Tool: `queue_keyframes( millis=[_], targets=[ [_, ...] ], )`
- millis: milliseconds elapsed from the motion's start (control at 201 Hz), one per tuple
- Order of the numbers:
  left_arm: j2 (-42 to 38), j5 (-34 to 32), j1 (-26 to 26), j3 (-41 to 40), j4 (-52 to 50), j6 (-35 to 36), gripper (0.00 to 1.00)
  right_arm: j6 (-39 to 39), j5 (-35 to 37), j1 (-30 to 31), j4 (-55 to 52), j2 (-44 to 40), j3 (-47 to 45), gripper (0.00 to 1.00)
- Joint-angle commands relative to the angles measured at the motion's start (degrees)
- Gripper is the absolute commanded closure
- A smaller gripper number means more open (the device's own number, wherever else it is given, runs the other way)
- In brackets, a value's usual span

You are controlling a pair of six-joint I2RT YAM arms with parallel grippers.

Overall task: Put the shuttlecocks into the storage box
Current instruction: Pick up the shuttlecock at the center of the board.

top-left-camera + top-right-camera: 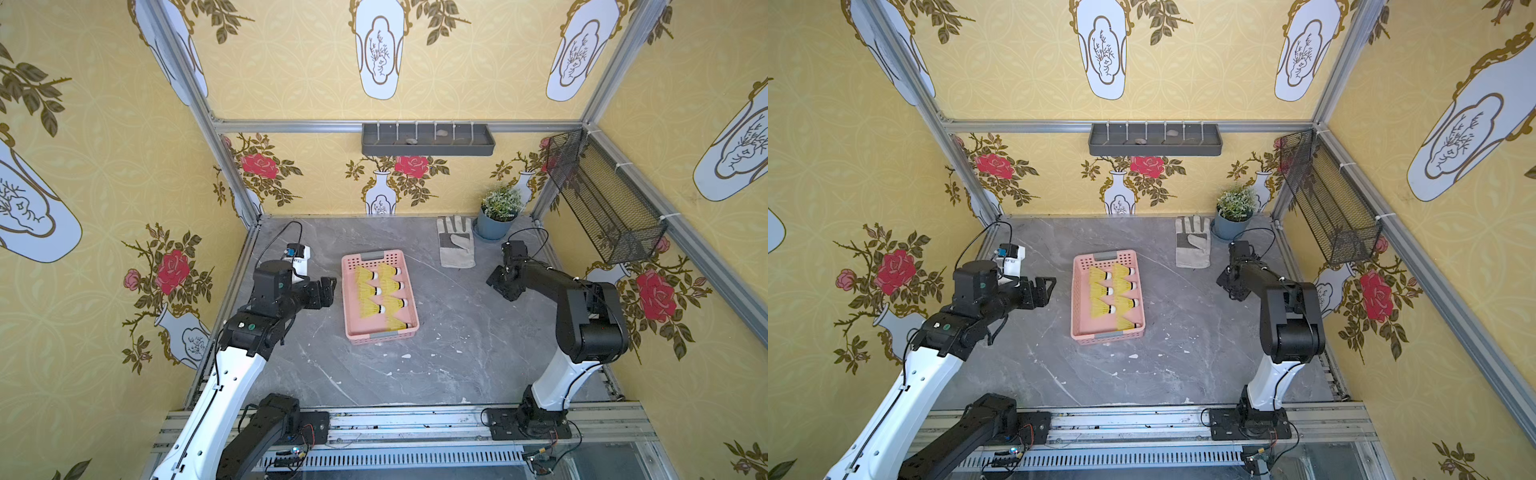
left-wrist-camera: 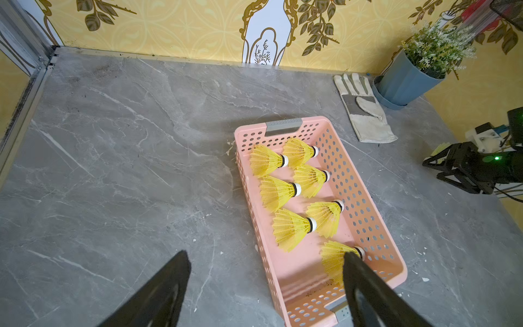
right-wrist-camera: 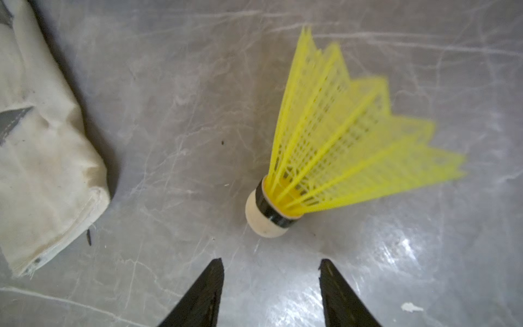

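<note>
The shuttlecock is far from my left gripper. So next my right gripper grabs the shuttlecock's white tip [image 3: 264, 217] and passes the shuttlecock's yellow feathers [image 3: 348, 144] to my left gripper.
The pink storage box [image 1: 348, 299] [image 1: 1077, 295] [image 2: 365, 192] lies mid-table with several yellow shuttlecocks [image 1: 388, 286] [image 1: 1121, 291] [image 2: 276, 191] lying inside it, white tips toward the right wall. My left gripper [image 1: 330, 291] [image 1: 1048, 291] [image 2: 266, 256] hovers open at the box's left side, holding nothing. One more shuttlecock [image 3: 339, 150] lies on the table at the right, its white tip [image 3: 260, 218] just ahead of my right gripper [image 3: 271, 262] [image 1: 500, 286] [image 1: 1229, 286]. That gripper is open, low over the table and not touching the shuttlecock.
A white work glove [image 1: 455, 245] [image 3: 42, 141] lies flat beside the right gripper. A potted plant [image 1: 498, 212] stands in the back right corner. A dark grey divided tray [image 1: 428, 139] hangs on the back wall and a black wire basket [image 1: 602, 199] on the right wall.
</note>
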Motion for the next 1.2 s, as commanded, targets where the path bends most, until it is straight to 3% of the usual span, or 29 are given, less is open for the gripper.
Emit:
queue_keyframes(
  millis=[0,373,528,752,911,1090,1200],
  targets=[
    [-0.12,0.66,0.13,-0.35,0.81,-0.16,0.14,1.25,-0.05,-1.2,1.08,1.63,1.13,0.4],
    [-0.28,0.66,0.22,-0.38,0.81,-0.16,0.13,2.71,2.45,-3.66,-4.01,8.09,7.77,0.4],
    [-0.3,0.61,0.16,-0.42,0.81,-0.14,0.13,1.32,2.81,-3.7,-5.44,10.18,9.94,0.44],
    [-0.31,0.75,0.34,-0.52,0.8,-0.15,0.13,-2.1,2.73,-3.24,-4.94,9.61,8.83,0.71],
    [-0.19,1.25,0.35,-0.52,0.85,-0.18,0.13,-8.24,3.33,0.2,-3.13,6.39,6.92,0.8],
    [0.79,5.31,0.4,-0.52,1.15,-0.22,0.13,-16.21,6.84,8.15,-2.37,2.68,5.51,0.84],
    [1.78,9.68,0.47,-0.61,1.93,-0.13,0.13,-20.47,2.72,11.82,-0.05,-1.66,3.0,0.84]
  ],
)
